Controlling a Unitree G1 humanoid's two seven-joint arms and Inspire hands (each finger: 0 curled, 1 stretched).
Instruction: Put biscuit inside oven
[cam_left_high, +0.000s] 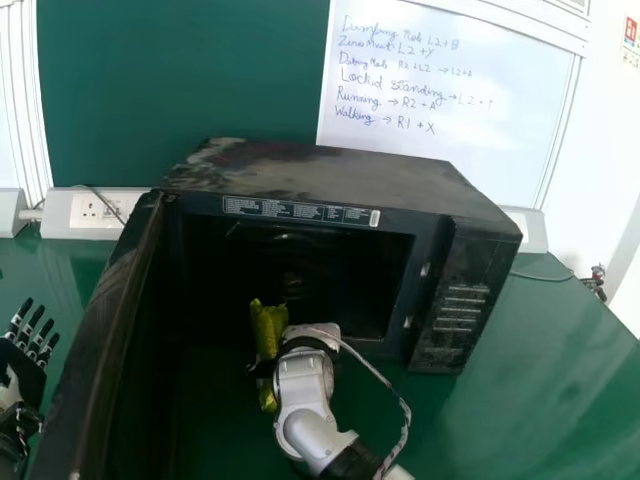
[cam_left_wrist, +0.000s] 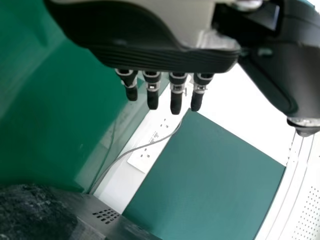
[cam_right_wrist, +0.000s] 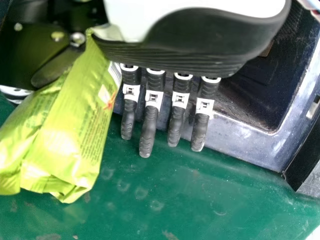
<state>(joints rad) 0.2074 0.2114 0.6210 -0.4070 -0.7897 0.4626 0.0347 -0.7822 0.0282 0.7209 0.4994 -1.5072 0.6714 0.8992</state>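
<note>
My gripper will carry the yellow-green biscuit packet (cam_left_high: 267, 333) into the oven, and the packet should stay straight like a block, because its filled sides run to a boxy end (cam_right_wrist: 61, 184).
In the head view my right hand (cam_left_high: 305, 345) is at the front of the black oven (cam_left_high: 340, 175), whose door stands open. The yellow-green biscuit packet (cam_left_high: 268, 330) is upright along the hand's left side, with the thumb across it. In the right wrist view the packet (cam_right_wrist: 65, 135) lies between the thumb and the straight fingers of my right hand (cam_right_wrist: 175, 112), outside the oven's opening. At the left edge of the head view my left hand (cam_left_high: 28, 350) is open and holds nothing; the left wrist view also shows this left hand (cam_left_wrist: 176, 92) with extended fingers.
The oven's open door (cam_left_high: 105, 330) stands between my left hand and the packet. Its control panel (cam_left_high: 465, 300) is right of the cavity. A socket strip (cam_left_high: 95, 212) and cable run along the wall behind, below a whiteboard (cam_left_high: 450, 110). The green table (cam_left_high: 520, 400) extends right.
</note>
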